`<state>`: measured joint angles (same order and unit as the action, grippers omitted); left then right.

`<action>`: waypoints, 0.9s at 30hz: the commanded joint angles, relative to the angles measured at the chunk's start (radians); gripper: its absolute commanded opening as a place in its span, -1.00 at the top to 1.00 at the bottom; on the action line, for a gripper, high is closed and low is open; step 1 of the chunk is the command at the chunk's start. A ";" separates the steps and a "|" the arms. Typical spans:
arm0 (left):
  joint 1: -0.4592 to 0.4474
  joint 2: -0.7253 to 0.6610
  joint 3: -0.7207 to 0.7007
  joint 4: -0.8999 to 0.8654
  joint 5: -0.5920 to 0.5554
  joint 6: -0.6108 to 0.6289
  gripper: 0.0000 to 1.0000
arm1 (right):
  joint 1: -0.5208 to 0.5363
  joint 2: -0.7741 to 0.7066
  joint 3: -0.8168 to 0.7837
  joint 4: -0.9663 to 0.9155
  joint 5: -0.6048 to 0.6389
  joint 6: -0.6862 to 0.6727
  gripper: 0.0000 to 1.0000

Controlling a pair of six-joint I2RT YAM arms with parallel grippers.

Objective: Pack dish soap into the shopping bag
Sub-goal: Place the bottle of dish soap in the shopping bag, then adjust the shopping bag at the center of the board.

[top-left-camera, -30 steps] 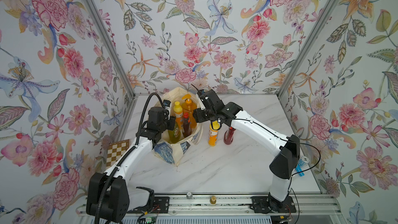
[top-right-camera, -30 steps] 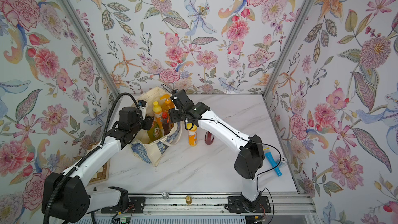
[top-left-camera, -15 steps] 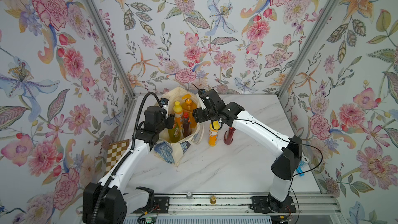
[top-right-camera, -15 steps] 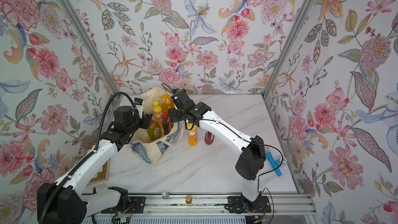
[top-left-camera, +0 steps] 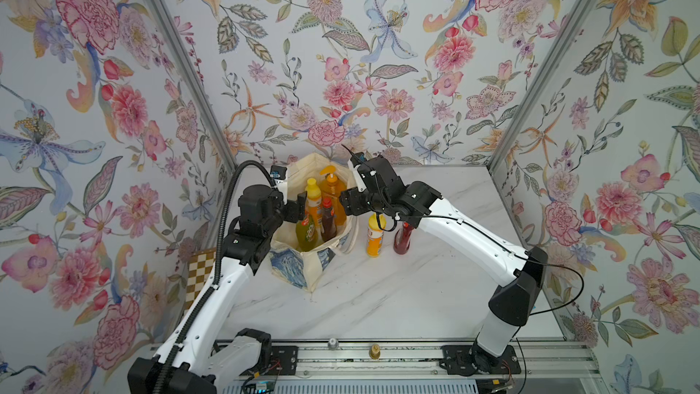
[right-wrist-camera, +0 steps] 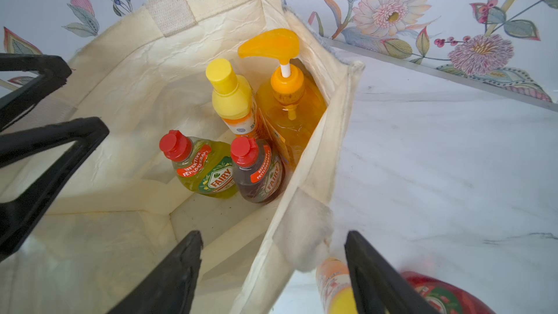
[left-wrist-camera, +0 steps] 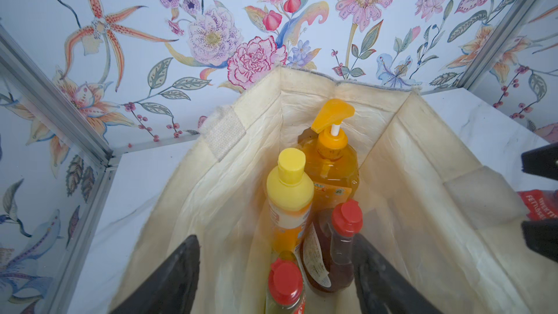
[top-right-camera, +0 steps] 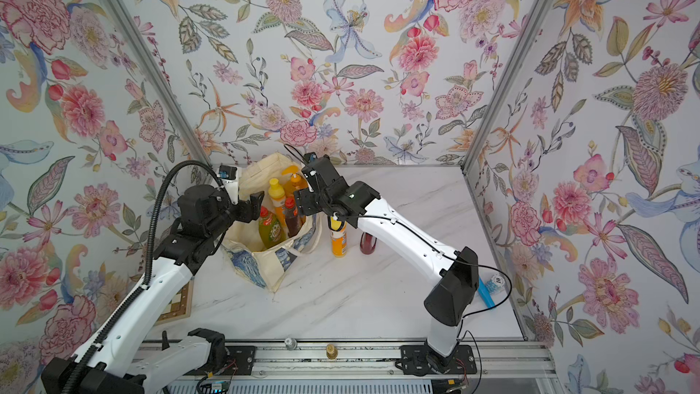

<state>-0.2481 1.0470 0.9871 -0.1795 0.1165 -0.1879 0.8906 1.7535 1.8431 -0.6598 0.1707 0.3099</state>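
My left gripper is above the shopping bag's opening, where the outside bottles have to go in. It should move away and hold the bag's front rim.
The shopping bag stands open at the table's back left. Inside it stand an amber pump bottle, an orange bottle with a yellow cap, a green one and a dark-red one. Outside, to its right, stand a second orange bottle and a dark-red bottle. My left gripper hangs open over the bag's left side, above the bottles. My right gripper is open, its jaws either side of the bag's right wall, gripping nothing.
A checkered board lies at the table's left edge beside the left arm. A blue toy microphone lies at the right edge behind the right arm. Flowered walls close in the back and both sides.
Both grippers have opened wider at the bag's mouth, the left one most. The left arm has shifted slightly left, away from the bottles. The bottles have not moved.
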 commanded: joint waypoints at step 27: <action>-0.005 -0.599 -0.100 -0.296 -0.141 -0.345 -0.99 | 0.259 -0.084 -0.070 0.059 -0.015 -0.140 -0.06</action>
<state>-0.2481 0.4595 0.9234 -0.3676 -0.0086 -0.4622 1.1385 1.6325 1.7840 -0.6098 0.1978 0.1879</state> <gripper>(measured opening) 0.994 0.540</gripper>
